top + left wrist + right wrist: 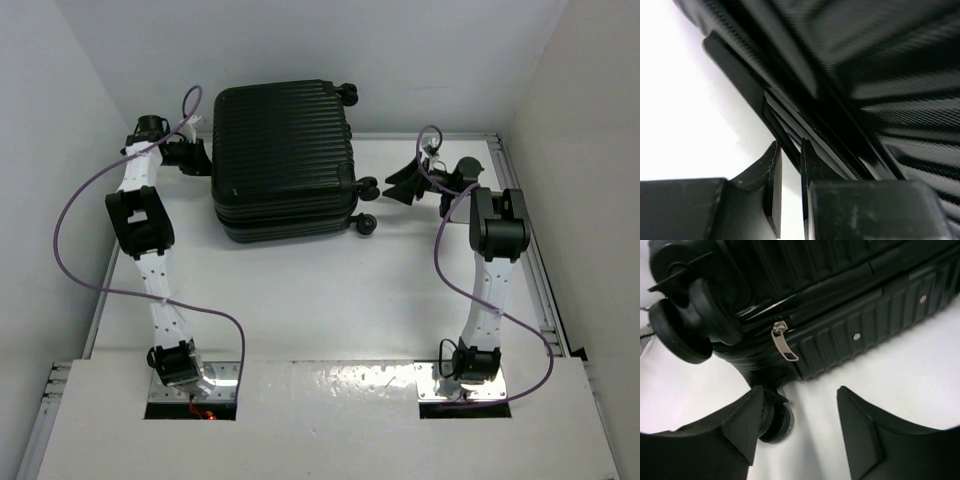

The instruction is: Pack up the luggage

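Observation:
Next, I guide my right gripper past the luggage's lower wheel [782, 423], because that wheel is in front of my right gripper's finger, and close the gripper on the silver zipper pull [783, 344].
The luggage [285, 160] is a large black ribbed suitcase lying flat and closed at the back of the table. My left gripper [197, 153] is against its left side. In the left wrist view the gripper [790, 147] has its jaws a narrow gap apart with the luggage's black side handle between them. My right gripper [395, 185] is open and empty by the wheeled right end. In the right wrist view the gripper [800, 390] faces the luggage [850, 300], its silver zipper pull [784, 345] and a wheel [775, 420].
The white table [330, 300] is boxed in by white walls at left, right and back. Small black wheels [365, 225] stick out from the suitcase's right end, one close to my right gripper. Purple cables loop beside both arms.

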`<state>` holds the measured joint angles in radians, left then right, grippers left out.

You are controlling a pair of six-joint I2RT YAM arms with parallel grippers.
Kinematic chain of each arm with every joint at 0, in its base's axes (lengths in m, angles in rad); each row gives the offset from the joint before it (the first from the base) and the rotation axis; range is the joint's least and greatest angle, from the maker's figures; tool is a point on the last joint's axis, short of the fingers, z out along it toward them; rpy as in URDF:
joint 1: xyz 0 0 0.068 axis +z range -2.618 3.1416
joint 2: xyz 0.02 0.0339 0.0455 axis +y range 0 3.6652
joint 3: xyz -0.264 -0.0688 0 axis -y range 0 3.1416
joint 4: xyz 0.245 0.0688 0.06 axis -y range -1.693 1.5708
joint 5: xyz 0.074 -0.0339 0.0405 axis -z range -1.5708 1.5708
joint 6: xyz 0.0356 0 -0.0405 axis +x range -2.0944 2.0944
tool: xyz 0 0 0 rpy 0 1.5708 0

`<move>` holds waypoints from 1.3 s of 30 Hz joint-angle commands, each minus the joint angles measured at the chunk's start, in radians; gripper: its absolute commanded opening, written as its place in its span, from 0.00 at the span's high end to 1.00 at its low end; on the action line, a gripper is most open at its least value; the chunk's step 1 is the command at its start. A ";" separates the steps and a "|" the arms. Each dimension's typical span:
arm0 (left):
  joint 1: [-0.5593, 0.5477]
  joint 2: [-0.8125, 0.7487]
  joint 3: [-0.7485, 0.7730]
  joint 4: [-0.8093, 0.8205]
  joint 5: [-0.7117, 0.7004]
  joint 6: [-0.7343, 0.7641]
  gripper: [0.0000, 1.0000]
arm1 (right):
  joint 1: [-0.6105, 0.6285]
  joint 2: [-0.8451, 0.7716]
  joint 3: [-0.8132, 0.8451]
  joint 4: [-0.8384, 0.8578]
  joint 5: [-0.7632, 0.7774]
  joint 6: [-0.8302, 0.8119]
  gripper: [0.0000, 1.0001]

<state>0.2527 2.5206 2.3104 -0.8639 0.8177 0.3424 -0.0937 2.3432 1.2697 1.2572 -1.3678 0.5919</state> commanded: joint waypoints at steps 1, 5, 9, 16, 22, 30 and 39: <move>-0.107 0.079 -0.149 -0.271 -0.072 0.361 1.00 | 0.023 0.004 0.020 0.100 -0.109 -0.032 0.36; -0.144 0.076 -0.178 -0.304 -0.081 0.415 1.00 | 0.046 0.030 0.046 0.200 -0.201 -0.020 0.30; -0.144 0.124 -0.102 -0.337 -0.072 0.431 1.00 | 0.078 0.126 0.147 0.369 -0.287 0.075 0.29; -0.144 0.103 -0.129 -0.374 -0.052 0.497 1.00 | 0.113 0.244 0.408 0.263 -0.287 0.085 0.30; -0.144 0.116 -0.114 -0.354 -0.061 0.488 1.00 | 0.134 0.248 0.421 0.364 -0.290 0.186 0.32; -0.153 0.126 -0.105 -0.376 -0.052 0.488 1.00 | 0.108 0.197 0.336 0.367 -0.292 0.197 0.32; -0.153 0.116 -0.138 -0.324 -0.041 0.445 1.00 | 0.054 0.050 0.051 0.361 -0.292 0.134 0.31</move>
<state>0.1944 2.4962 2.2948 -0.9722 0.7986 0.6800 -0.0120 2.5050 1.3582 1.2968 -1.4906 0.7666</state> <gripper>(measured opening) 0.208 0.682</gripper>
